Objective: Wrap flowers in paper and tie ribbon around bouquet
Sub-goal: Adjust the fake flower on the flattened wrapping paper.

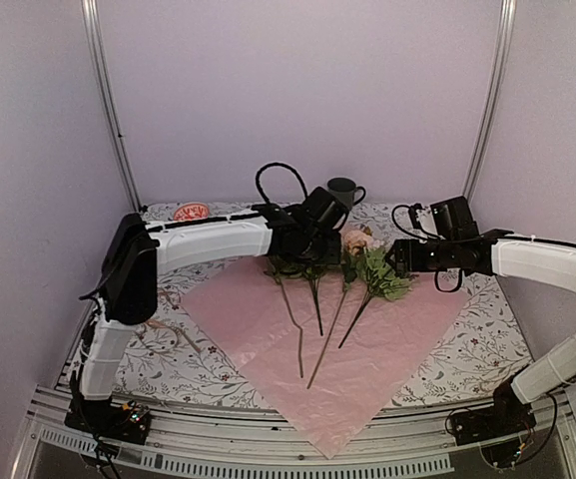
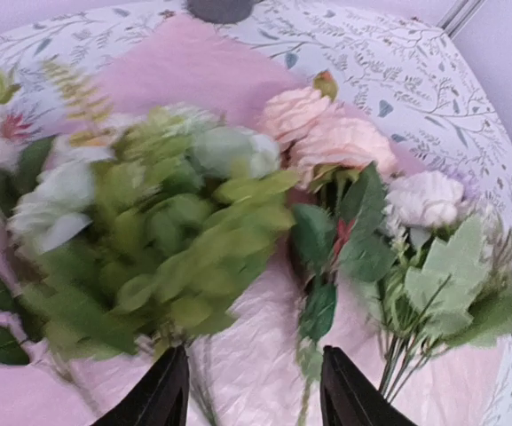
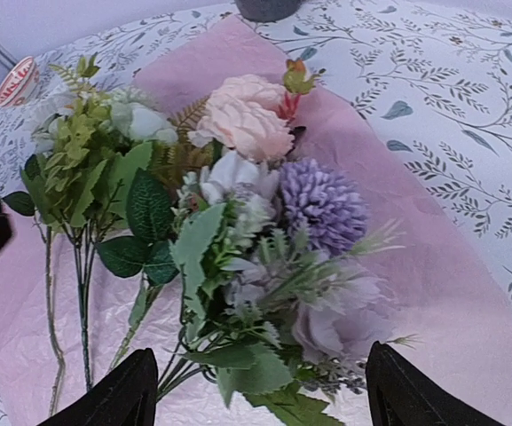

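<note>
The purple cluster's stalks lie apart from the stalks of the green heap, so I should nudge the purple cluster inward with my right gripper before my left gripper folds the paper.
The lilac-pink paper lies flat as a diamond on the table. The flowers lie on its far half, stalks fanning toward me. My left gripper hangs over the left bunch. In the left wrist view it is open above the paper, a blurred green and white bunch just ahead, pink blooms to the right. My right gripper stands open; its wide-apart jaws flank the leafy base of a purple and pink cluster without touching. The beige ribbon curls on the cloth at left.
A dark mug stands at the back behind the flowers. A small red bowl sits at the back left. The floral-printed cloth covers the table around the paper. Metal frame posts rise at both back corners.
</note>
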Robot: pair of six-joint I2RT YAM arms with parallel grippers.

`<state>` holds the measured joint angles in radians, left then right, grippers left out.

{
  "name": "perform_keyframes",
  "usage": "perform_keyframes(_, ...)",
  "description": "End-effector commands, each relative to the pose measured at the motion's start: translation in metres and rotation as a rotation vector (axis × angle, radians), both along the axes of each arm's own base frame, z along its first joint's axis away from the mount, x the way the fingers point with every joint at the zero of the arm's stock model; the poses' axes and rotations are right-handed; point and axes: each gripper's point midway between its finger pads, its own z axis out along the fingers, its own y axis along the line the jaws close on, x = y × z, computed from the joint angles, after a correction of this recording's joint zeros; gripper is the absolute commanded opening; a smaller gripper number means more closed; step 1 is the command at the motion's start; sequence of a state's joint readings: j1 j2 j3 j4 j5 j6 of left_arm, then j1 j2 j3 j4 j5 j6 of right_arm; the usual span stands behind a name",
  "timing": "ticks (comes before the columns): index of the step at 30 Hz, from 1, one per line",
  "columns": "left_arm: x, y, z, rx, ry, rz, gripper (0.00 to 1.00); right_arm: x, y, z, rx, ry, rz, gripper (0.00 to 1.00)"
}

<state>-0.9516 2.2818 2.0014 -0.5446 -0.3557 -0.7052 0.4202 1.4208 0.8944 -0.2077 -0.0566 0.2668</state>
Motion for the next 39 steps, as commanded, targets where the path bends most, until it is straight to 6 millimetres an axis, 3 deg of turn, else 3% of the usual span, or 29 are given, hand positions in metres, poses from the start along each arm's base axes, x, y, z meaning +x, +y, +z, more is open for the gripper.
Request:
perform_keyframes(1,0.004,0.105,0.041,0.010,-0.036,0.156,0.47,-0.005,-0.028,0.002,-0.051,-0.002,-0.112,0.82)
perform_keyframes(5,-0.008,0.190,-0.001,-0.014,0.031,0.277,0.36,-0.013,-0.046,-0.011,-0.092,-0.004,-0.177,0.80)
perform_keyframes(8,-0.017,0.210,-0.031,0.008,0.079,0.300,0.29,-0.007,-0.050,-0.037,-0.065,0.047,-0.194,0.79)
perform_keyframes(14,-0.005,0.185,-0.075,0.112,0.136,0.207,0.26,0.027,-0.036,-0.068,-0.080,0.113,-0.173,0.73)
perform_keyframes(16,0.000,0.174,-0.104,0.159,0.175,0.170,0.26,0.035,-0.026,-0.070,-0.077,0.109,-0.140,0.71)
perform_keyframes(22,0.006,0.119,-0.118,0.174,0.150,0.022,0.25,0.046,0.038,-0.071,-0.127,0.057,0.056,0.72)
perform_keyframes(25,0.004,0.100,-0.114,0.153,0.130,-0.021,0.26,0.048,0.053,-0.073,-0.146,0.053,0.093,0.72)
perform_keyframes(27,0.004,0.094,-0.111,0.151,0.122,-0.041,0.26,0.048,0.049,-0.071,-0.158,0.057,0.067,0.72)
perform_keyframes(29,0.005,0.102,-0.102,0.186,0.110,-0.018,0.26,0.048,0.041,-0.062,-0.179,0.041,0.039,0.73)
perform_keyframes(31,0.010,0.120,-0.081,0.236,0.066,0.024,0.27,0.045,0.033,-0.047,-0.208,0.027,0.027,0.73)
perform_keyframes(34,0.005,0.141,-0.030,0.307,-0.055,0.022,0.32,0.024,0.020,-0.026,-0.236,0.067,0.029,0.74)
perform_keyframes(35,-0.001,0.144,0.000,0.310,-0.128,0.001,0.35,0.013,0.017,-0.020,-0.232,0.082,0.034,0.75)
perform_keyframes(37,-0.029,0.138,0.032,0.348,-0.242,-0.134,0.42,-0.010,0.014,-0.009,-0.200,0.109,0.060,0.75)
perform_keyframes(39,-0.085,0.107,0.056,0.300,-0.346,-0.415,0.50,-0.038,0.023,-0.002,-0.151,0.140,0.130,0.74)
